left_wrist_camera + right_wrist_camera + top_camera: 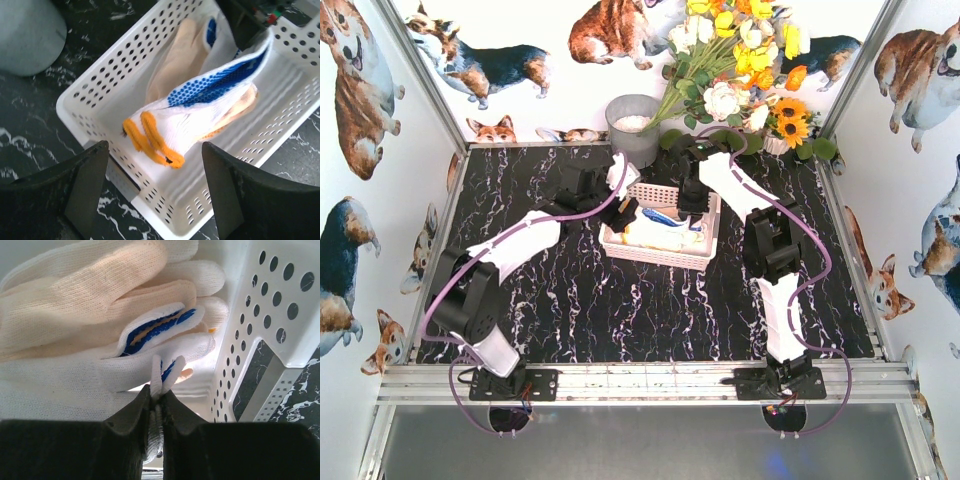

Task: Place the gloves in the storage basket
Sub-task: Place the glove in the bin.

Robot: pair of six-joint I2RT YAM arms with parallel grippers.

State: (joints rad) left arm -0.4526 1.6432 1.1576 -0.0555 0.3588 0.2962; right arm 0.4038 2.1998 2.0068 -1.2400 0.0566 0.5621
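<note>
I should hold the white cloth point(172, 127) next to the glove's cuff with my left gripper to straighten the glove. The blue-dotted glove hangs folded point(215, 86) from my right gripper, and its orange cuff is loose.
The white storage basket point(665, 256) sits mid-table, with several cream gloves point(660, 232) inside. In the left wrist view a blue-dotted glove point(200, 107) with orange cuff edges hangs over the basket point(100, 90), its far end held up by the right gripper. A plain cream glove point(177, 57) lies under it. My left gripper point(155, 200) is open and empty, over the basket's near corner. My right gripper point(156, 402) is shut on a fold of the blue-dotted glove point(150, 332), low inside the basket point(265, 300), above plain gloves point(85, 295).
A grey round bucket point(632, 125) stands behind the basket, also at the top left of the left wrist view point(27, 35). A flower bouquet point(740, 60) fills the back right corner. Printed walls enclose the black marbled table point(650, 320).
</note>
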